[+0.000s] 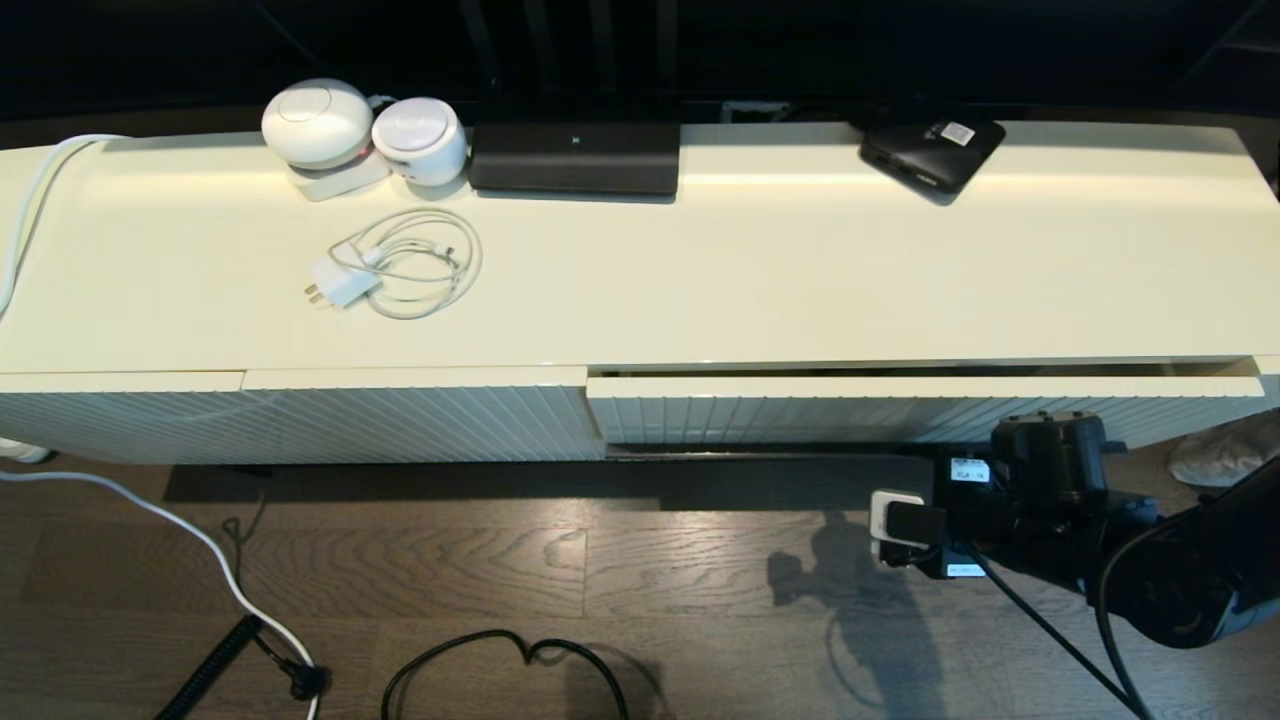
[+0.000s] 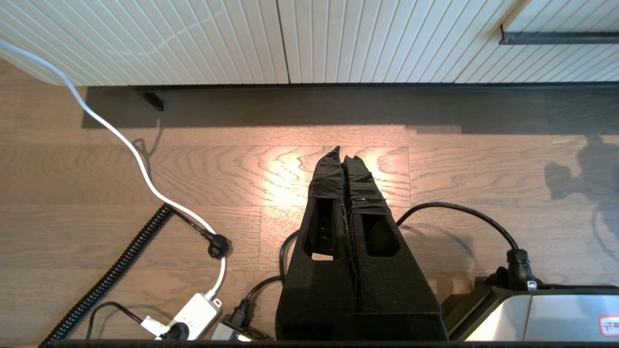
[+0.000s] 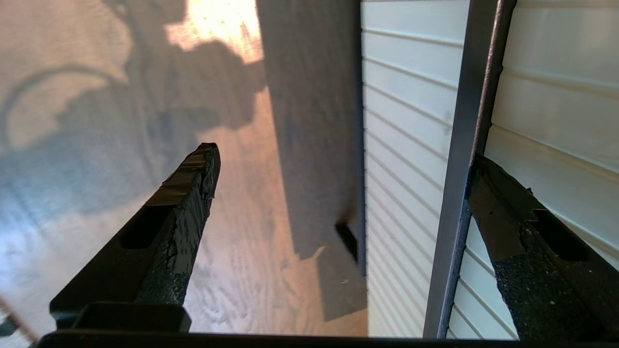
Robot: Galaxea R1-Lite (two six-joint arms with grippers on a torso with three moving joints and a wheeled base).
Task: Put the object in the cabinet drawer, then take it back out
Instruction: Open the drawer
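I expect the cabinet drawer to come straight out, far and level, when I pull, because an even dark gap (image 1: 924, 370) runs along the top of the cabinet drawer (image 1: 828, 414).
The object is out of view. The cabinet drawer (image 1: 920, 405) is the ribbed cream front on the right half of the cabinet, standing out a little with a dark gap along its top. Its thin dark handle bar (image 3: 459, 193) runs between my right gripper's fingers. My right gripper (image 3: 343, 155) is open, one fingertip (image 3: 488, 193) against the bar on the drawer side, the other fingertip (image 3: 200, 169) out over the floor. My right arm (image 1: 1050, 490) hangs low in front of the drawer. My left gripper (image 2: 343, 154) is shut and empty above the wood floor, away from the cabinet.
On the cabinet top lie a small black box with a white label (image 1: 932, 150), a flat black device (image 1: 575, 157), two white round devices (image 1: 318, 122) and a white charger with coiled cable (image 1: 400, 262). Cables (image 1: 500, 650) trail over the floor. A ribbed panel without a handle bar (image 1: 300, 420) is on the left.
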